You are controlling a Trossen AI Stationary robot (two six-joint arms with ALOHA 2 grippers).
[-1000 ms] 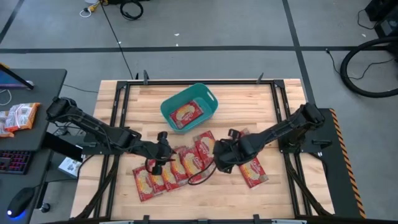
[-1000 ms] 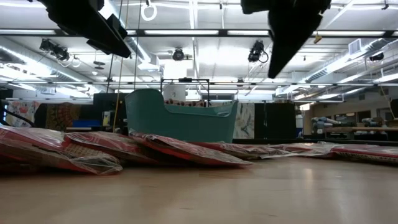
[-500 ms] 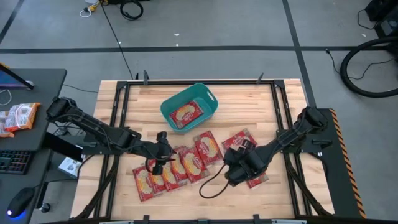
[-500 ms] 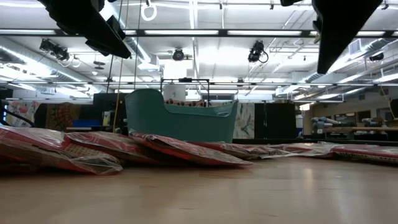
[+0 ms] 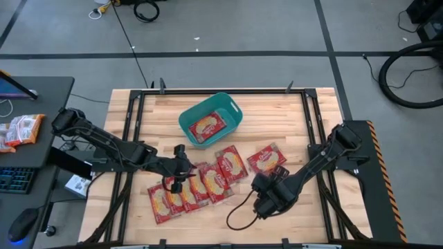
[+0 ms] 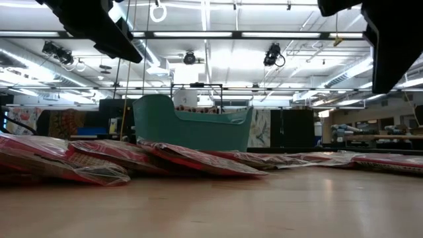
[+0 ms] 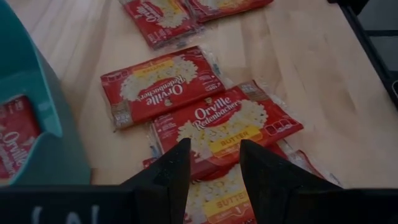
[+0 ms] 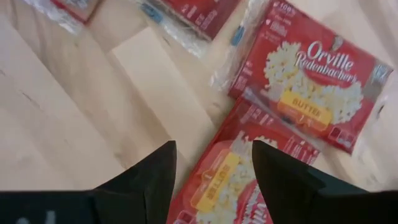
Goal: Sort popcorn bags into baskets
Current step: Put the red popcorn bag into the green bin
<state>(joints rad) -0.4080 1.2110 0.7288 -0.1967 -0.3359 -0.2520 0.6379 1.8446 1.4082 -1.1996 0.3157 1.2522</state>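
My right gripper will lift the popcorn bag [image 8: 235, 171] under it free alone, as that bag has its clear edge [image 8: 281, 118] over the neighbouring bag.
Several red popcorn bags [image 5: 214, 181] lie flat in an overlapping row on the table, with two more [image 5: 266, 158] lying to their right. The teal basket [image 5: 210, 119] stands toward the far edge with one bag [image 5: 208, 126] inside. My left gripper [image 5: 177, 168] hovers open over the row's left part. In its wrist view [image 7: 214, 174] a bag [image 7: 224, 127] lies below the fingers. My right gripper [image 5: 265, 199] is open above the table, near the right end of the row. In its wrist view [image 8: 211, 180] a bag [image 8: 230, 180] lies under the gap. In the low view both arms stay high above the bags [image 6: 99, 158].
Bare wood lies near the table's near edge [image 5: 228, 232] and right of the basket [image 5: 277, 114]. A black cable loop [image 5: 239, 220] hangs by the right gripper. A side desk with orange-and-white packets [image 5: 21, 130] stands left of the table.
My right gripper has moved from over the right end of the bag row toward the table's right and near edge, staying open and empty. This uncovers a bag to the right of the row. The bags have not moved.
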